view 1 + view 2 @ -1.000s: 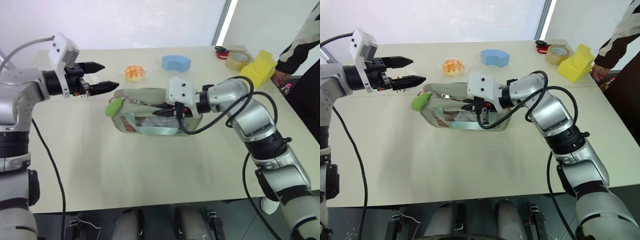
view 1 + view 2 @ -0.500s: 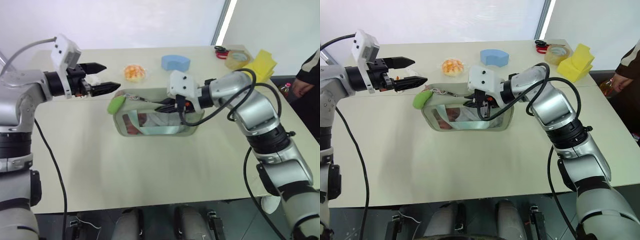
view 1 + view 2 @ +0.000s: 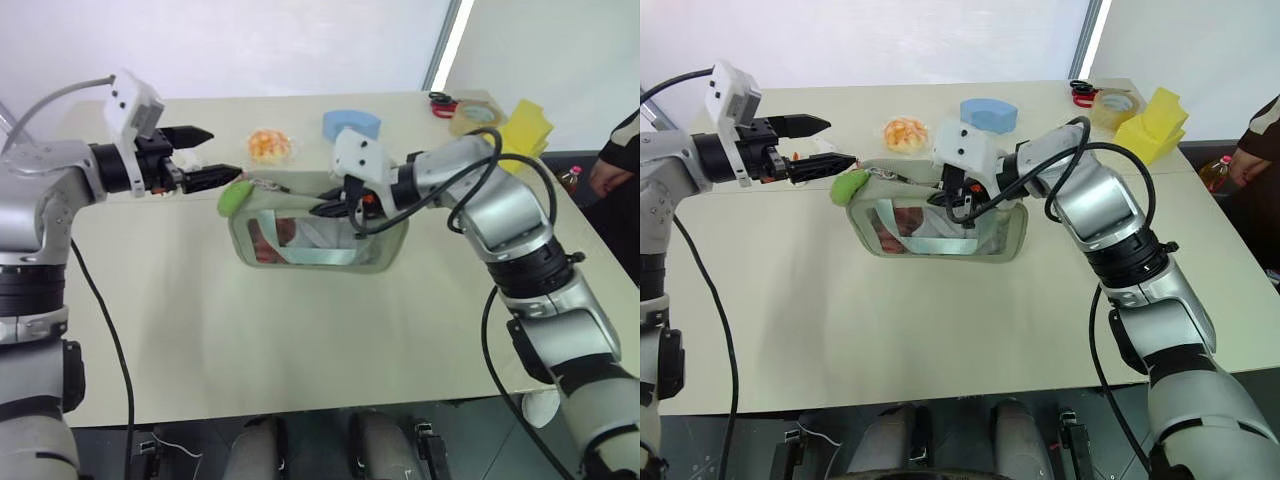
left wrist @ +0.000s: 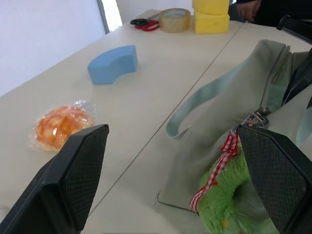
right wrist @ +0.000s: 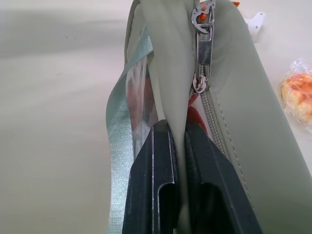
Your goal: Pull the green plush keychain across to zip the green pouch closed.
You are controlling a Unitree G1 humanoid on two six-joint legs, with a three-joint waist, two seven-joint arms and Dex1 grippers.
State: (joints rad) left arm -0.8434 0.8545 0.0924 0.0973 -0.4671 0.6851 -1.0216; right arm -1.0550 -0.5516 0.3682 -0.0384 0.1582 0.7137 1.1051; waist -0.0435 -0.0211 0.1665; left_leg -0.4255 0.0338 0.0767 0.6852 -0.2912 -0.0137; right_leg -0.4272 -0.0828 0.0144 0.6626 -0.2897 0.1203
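The green plush keychain (image 3: 234,198) hangs beyond the pouch's corner, away from my right gripper, so next my left gripper places the keychain over the pouch's top (image 3: 302,181) for the handover.
The green pouch (image 3: 372,243) stands on its edge at mid-table, its clear window facing me. My right gripper (image 3: 332,207) is shut on the fabric of its top edge; the right wrist view has both fingers (image 5: 158,165) pinching that fabric just short of the metal zipper pull (image 5: 198,83). The green plush keychain (image 3: 233,195) hangs at the pouch's top left corner on a red-checked ribbon (image 4: 220,158). My left gripper (image 3: 218,152) is open beside it, its lower fingertip just above the plush. In the left wrist view the keychain (image 4: 233,207) lies between the spread fingers.
Behind the pouch lie an orange-white bun in plastic wrap (image 3: 269,146) and a blue curved foam block (image 3: 351,124). At the back right are red scissors (image 3: 441,100), a tape roll (image 3: 474,118) and a yellow block (image 3: 525,128). A person (image 3: 618,155) stands at the right edge.
My right gripper has raised the pouch's top edge slightly. The keychain rose with it, up to the left gripper's lower finger. The left gripper stayed put.
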